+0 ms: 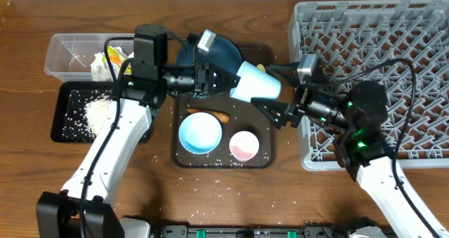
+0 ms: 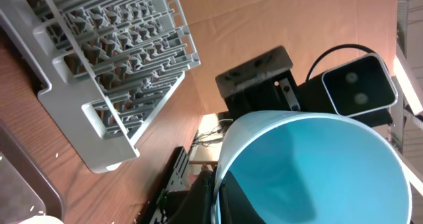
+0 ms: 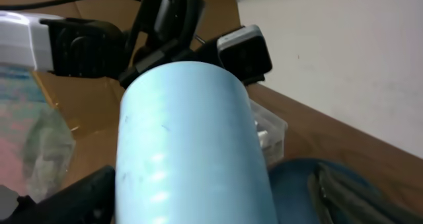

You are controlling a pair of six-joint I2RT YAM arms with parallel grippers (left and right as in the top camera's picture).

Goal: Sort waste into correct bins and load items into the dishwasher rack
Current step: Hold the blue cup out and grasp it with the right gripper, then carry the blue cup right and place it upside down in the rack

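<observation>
The light blue cup's rim (image 1: 240,83) is in my left gripper, away from the dishwasher rack, so next my right gripper takes the closed end (image 1: 274,90) of the cup and loads the cup.
My left gripper (image 1: 228,80) is shut on the rim of the light blue cup (image 1: 256,83) and holds it on its side above the brown tray; the left wrist view shows its fingers (image 2: 215,191) pinching the cup's wall (image 2: 317,171). My right gripper (image 1: 270,89) is open, with a finger on either side of the cup's closed end (image 3: 185,138). The dark blue bowl (image 1: 210,52) lies under the left gripper. The light blue bowl (image 1: 201,133), the pink cup (image 1: 243,145) and a wooden spoon (image 1: 210,114) sit on the tray. The spoon is in view.
The grey dishwasher rack (image 1: 379,55) stands at the right, under the right arm. The clear tub (image 1: 66,52) at the back left holds crumpled paper and a yellow-green wrapper (image 1: 116,55). The black tray (image 1: 66,122) holds rice (image 1: 98,111). Loose grains lie around the brown tray (image 1: 270,150).
</observation>
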